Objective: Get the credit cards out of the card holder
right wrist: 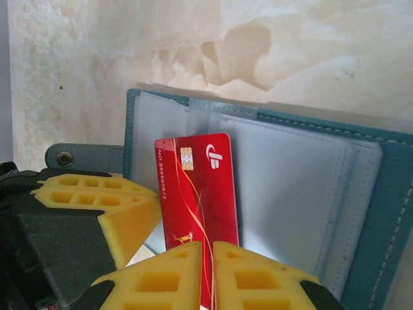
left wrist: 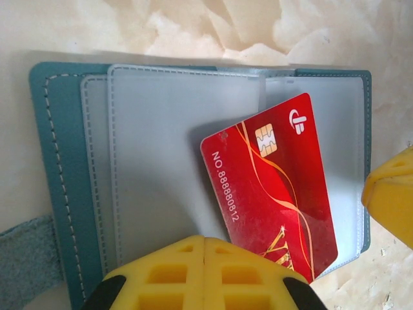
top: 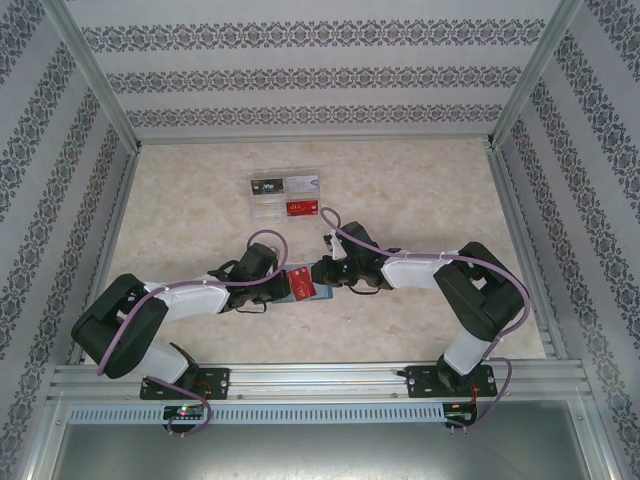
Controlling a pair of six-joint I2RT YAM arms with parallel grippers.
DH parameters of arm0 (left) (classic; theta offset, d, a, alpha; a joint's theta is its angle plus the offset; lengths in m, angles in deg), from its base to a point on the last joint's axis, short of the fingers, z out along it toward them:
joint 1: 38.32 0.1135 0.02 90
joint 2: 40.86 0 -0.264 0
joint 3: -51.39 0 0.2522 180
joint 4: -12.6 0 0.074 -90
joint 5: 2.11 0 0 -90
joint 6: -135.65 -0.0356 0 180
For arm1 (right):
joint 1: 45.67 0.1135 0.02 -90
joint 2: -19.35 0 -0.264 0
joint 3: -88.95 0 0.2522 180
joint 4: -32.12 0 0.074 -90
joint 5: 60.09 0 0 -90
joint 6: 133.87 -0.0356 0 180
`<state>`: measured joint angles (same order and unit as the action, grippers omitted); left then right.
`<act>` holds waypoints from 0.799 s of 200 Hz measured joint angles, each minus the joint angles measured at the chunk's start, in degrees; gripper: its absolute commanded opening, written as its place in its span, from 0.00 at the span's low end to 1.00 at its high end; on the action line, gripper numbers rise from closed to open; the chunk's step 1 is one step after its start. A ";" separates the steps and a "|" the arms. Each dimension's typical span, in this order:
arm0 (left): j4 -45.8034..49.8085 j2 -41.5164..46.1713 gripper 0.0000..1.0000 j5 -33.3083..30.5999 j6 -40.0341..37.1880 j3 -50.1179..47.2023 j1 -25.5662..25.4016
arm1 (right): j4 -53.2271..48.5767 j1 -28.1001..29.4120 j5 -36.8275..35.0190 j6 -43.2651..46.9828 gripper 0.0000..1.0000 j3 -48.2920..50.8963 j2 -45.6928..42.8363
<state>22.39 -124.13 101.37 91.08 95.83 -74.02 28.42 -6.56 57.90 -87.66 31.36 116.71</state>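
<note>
Next, my left gripper presses in at the card's edge (left wrist: 221, 205) while my right gripper takes the card, since the red credit card lies flat (left wrist: 271, 177) on the inner panels.
The teal card holder (top: 322, 293) lies open on the table between both arms, grey-blue inner panels (left wrist: 161, 161) facing up. A red credit card (left wrist: 271, 187) with a chip lies slanted on the panels, one end past the holder's edge (right wrist: 387, 213). My left gripper (left wrist: 205, 242) is shut, its yellow tips together on the inner panel beside the card. My right gripper (right wrist: 211, 248) stands over the card's (right wrist: 197, 187) near end, open by a narrow slit, through which the flat card shows. I cannot tell whether it touches the card.
A clear plastic tray (top: 253, 203) with black, silver and red cards sits further back on the marble-patterned table. The holder's snap strap (right wrist: 77, 157) sticks out sideways. The two grippers (top: 283, 285) (top: 318, 272) are close together over the holder. Patterned walls enclose the table.
</note>
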 measured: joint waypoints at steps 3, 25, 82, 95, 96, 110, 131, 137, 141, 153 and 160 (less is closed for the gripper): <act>-0.02 0.00 0.05 0.00 0.00 0.00 0.00 | 0.04 0.00 0.00 0.00 0.15 0.00 0.00; -0.02 0.00 0.05 0.00 0.00 0.00 -0.22 | -0.04 0.00 -0.15 0.20 0.17 0.00 0.00; 0.98 2.29 0.05 -0.52 -0.02 0.35 -0.96 | -0.81 -0.02 -0.46 1.73 0.22 -0.04 1.49; 1.42 3.37 0.05 -0.68 -0.02 0.98 -1.27 | -0.83 -0.02 -0.37 1.90 0.23 -0.09 2.27; 1.42 3.43 0.05 -0.68 -0.02 1.01 -1.29 | -0.83 -0.02 -0.37 1.92 0.23 -0.09 2.29; 1.51 4.02 0.05 -0.90 -0.02 1.73 -1.49 | -0.79 -0.02 -0.22 2.01 0.23 -0.46 2.43; 1.55 3.67 0.05 -0.94 -0.02 2.60 -1.55 | -0.81 -0.02 -0.20 2.14 0.24 -0.63 2.47; 1.55 3.28 0.05 -0.94 -0.02 2.78 -1.70 | -0.79 -0.02 -0.20 2.14 0.24 -0.63 2.49; 1.53 2.84 0.05 -0.92 -0.02 2.91 -1.77 | -0.79 -0.02 -0.20 2.14 0.24 -0.63 2.54; 1.51 1.38 0.05 -0.87 -0.02 3.17 -1.97 | -0.79 -0.02 -0.04 2.14 0.23 -0.66 2.62; 1.53 0.46 0.05 -0.96 -0.02 3.21 -2.03 | -0.76 -0.02 0.00 2.14 0.24 -0.68 2.67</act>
<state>23.92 -123.67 100.41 91.06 99.04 -76.06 27.66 -6.58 57.90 -85.51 30.68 119.38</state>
